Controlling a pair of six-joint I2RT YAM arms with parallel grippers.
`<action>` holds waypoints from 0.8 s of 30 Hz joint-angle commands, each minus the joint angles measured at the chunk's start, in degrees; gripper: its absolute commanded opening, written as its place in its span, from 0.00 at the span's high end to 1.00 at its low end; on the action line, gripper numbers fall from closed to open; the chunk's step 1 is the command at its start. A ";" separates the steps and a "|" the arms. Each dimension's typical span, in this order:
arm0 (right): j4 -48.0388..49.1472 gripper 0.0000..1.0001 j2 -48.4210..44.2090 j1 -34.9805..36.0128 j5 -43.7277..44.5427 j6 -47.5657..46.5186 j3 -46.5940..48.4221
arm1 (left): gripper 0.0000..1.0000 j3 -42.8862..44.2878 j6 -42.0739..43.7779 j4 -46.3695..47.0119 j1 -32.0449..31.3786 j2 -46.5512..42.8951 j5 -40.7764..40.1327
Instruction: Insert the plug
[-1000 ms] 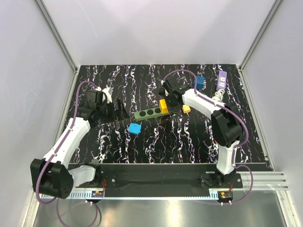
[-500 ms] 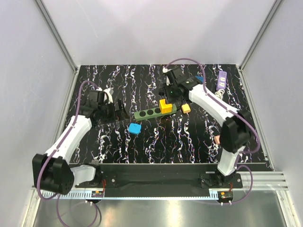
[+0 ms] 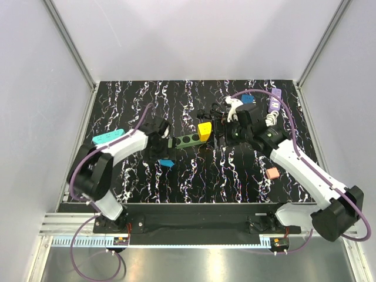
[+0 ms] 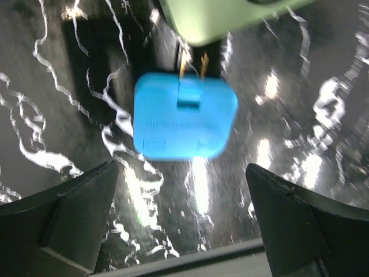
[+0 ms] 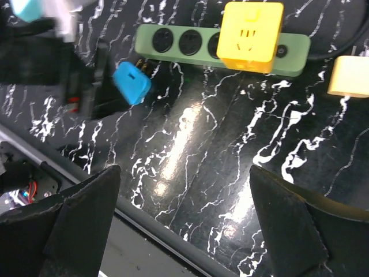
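Note:
The blue plug's pins (image 4: 193, 64) are flat and the green strip's sockets point up, so next my left gripper picks up the blue plug (image 4: 184, 124) and hands it to my right gripper.
The green power strip (image 3: 187, 141) (image 5: 222, 46) lies mid-table with the yellow plug (image 3: 205, 130) (image 5: 252, 36) seated in its right-end socket. My right gripper (image 3: 225, 128) (image 5: 184, 231) hangs open just right of that plug, above the table, holding nothing. A blue plug (image 3: 166, 163) (image 4: 184, 124) (image 5: 131, 82) lies on its side by the strip's left end (image 4: 230, 17), prongs toward the strip. My left gripper (image 3: 160, 148) (image 4: 181, 231) hovers open over the blue plug, fingers wide on either side and clear of it.
A teal block (image 3: 107, 137) sits at the left, a purple power strip (image 3: 274, 101) and a blue box (image 3: 248, 99) at the back right. A pink block (image 3: 272, 173) lies right of centre. A pale orange plug (image 5: 349, 77) lies right of the green strip.
My right gripper has opened, moved up off the yellow plug in the strip and drawn back to the right. My left arm has swung right to the blue plug.

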 commanded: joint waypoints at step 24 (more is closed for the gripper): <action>5.76 0.00 -6.15 0.49 -3.11 0.45 -8.68 | 0.02 5.00 -6.68 -2.51 -6.33 -4.51 -2.69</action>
